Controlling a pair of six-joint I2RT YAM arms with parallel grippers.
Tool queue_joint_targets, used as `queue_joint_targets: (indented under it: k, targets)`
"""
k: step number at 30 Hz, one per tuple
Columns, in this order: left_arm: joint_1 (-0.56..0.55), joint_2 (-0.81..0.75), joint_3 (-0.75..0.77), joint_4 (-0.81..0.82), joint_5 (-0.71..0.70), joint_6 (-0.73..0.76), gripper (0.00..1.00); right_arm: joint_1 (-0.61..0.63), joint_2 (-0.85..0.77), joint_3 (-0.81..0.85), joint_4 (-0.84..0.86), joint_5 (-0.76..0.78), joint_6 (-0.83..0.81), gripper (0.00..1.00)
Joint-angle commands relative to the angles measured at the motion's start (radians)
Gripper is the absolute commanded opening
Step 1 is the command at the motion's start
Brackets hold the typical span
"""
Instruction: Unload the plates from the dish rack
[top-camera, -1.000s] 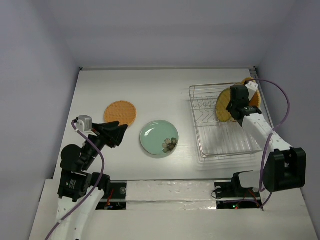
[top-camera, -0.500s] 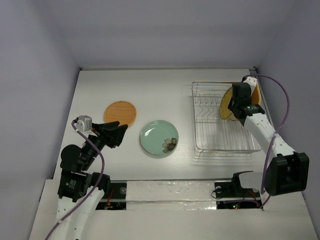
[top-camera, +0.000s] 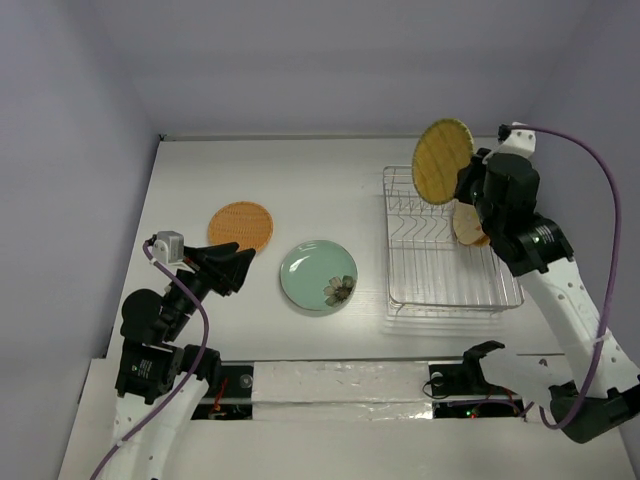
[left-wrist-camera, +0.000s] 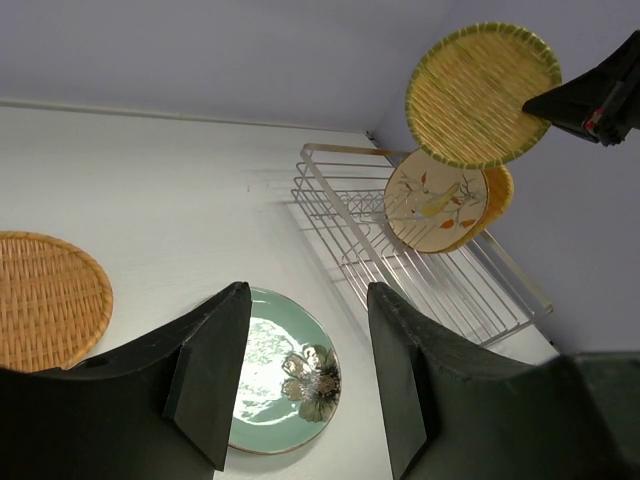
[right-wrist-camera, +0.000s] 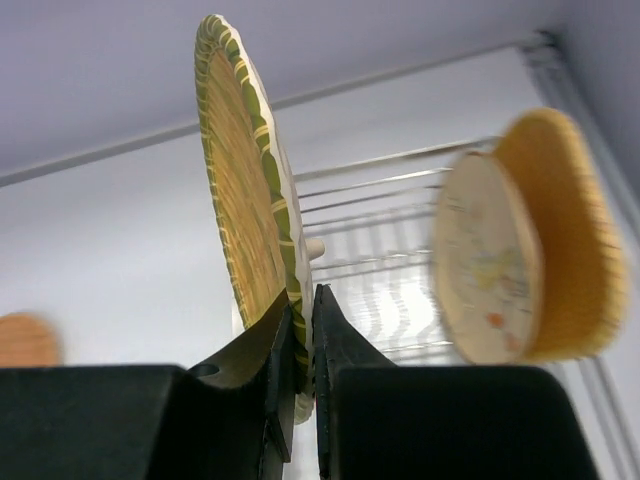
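Note:
I should now carry the yellow-green woven plate (top-camera: 441, 162) with my right gripper, since it hangs clear of the dish rack, until it rests on the round orange woven plate (top-camera: 240, 226).
My right gripper (top-camera: 466, 180) (right-wrist-camera: 303, 300) is shut on the lower rim of the yellow-green woven plate (top-camera: 443, 161) (right-wrist-camera: 244, 200) (left-wrist-camera: 483, 94), holding it upright in the air above the dish rack's (top-camera: 444, 262) (left-wrist-camera: 420, 262) far left part. In the rack stand the cream floral plate (top-camera: 468, 224) (right-wrist-camera: 489, 262) (left-wrist-camera: 434, 203) and, behind it, an orange woven plate (right-wrist-camera: 566, 238) (left-wrist-camera: 499, 188). The round orange woven plate (top-camera: 241, 225) (left-wrist-camera: 45, 300) and the pale green flower plate (top-camera: 319, 275) (left-wrist-camera: 285, 370) lie flat on the table. My left gripper (top-camera: 243, 268) (left-wrist-camera: 308, 385) hangs open and empty to the left of the green plate.
The white table (top-camera: 330, 190) is walled at the back and both sides. The rack sits close to the right wall. The right arm (top-camera: 560, 290) reaches over the rack's right side.
The right gripper closed on the yellow-green plate and lifted it up and left out of the rack. The rack shifted a little. The left arm stayed still.

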Motion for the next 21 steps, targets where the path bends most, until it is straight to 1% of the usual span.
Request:
queue_joint_targets:
  k: [1,2,3,5,6,7,8,10,11,12,14,15,16,18,21]
  targets:
    - [-0.003,-0.005,-0.002,0.048,-0.008,-0.005,0.47,0.088,0.037,0.029,0.08,-0.096,0.075,0.0]
    - [-0.003,-0.004,-0.004,0.048,-0.009,-0.005,0.47,0.135,0.051,0.023,0.14,-0.117,0.093,0.0]
    - [-0.003,-0.005,-0.002,0.047,-0.009,-0.005,0.47,0.16,0.068,0.015,0.172,-0.175,0.113,0.0]
    - [-0.003,-0.007,-0.004,0.045,-0.015,-0.003,0.47,0.206,0.137,0.0,0.255,-0.249,0.176,0.0]
    - [-0.003,-0.007,-0.002,0.047,-0.017,-0.005,0.47,0.252,0.169,-0.002,0.341,-0.316,0.201,0.0]
    - [-0.003,-0.007,-0.002,0.047,-0.02,-0.005,0.47,0.275,0.206,0.004,0.382,-0.347,0.219,0.0]
    - [-0.003,-0.007,-0.001,0.045,-0.02,-0.005,0.47,0.295,0.29,0.03,0.453,-0.37,0.262,0.0]
    - [-0.003,-0.007,-0.001,0.045,-0.023,-0.003,0.47,0.343,0.384,0.071,0.508,-0.439,0.325,0.0]
    - [-0.003,-0.007,-0.001,0.044,-0.026,-0.005,0.47,0.355,0.487,0.134,0.559,-0.455,0.342,0.0]
    - [-0.003,-0.007,-0.002,0.042,-0.024,-0.005,0.47,0.367,0.539,0.167,0.568,-0.502,0.365,0.0]
    - [-0.003,-0.008,-0.001,0.044,-0.026,-0.005,0.47,0.401,0.635,0.234,0.593,-0.53,0.417,0.0]
    - [-0.003,-0.008,-0.001,0.044,-0.027,-0.003,0.47,0.41,0.722,0.291,0.617,-0.548,0.437,0.0]
    - [-0.003,-0.008,-0.001,0.044,-0.027,-0.003,0.47,0.421,0.766,0.317,0.628,-0.564,0.483,0.0]
    - [0.006,-0.008,-0.001,0.044,-0.027,-0.005,0.47,0.421,0.868,0.352,0.683,-0.608,0.532,0.0]
    - [0.006,-0.008,-0.001,0.045,-0.024,-0.005,0.47,0.443,0.958,0.389,0.757,-0.649,0.626,0.0]
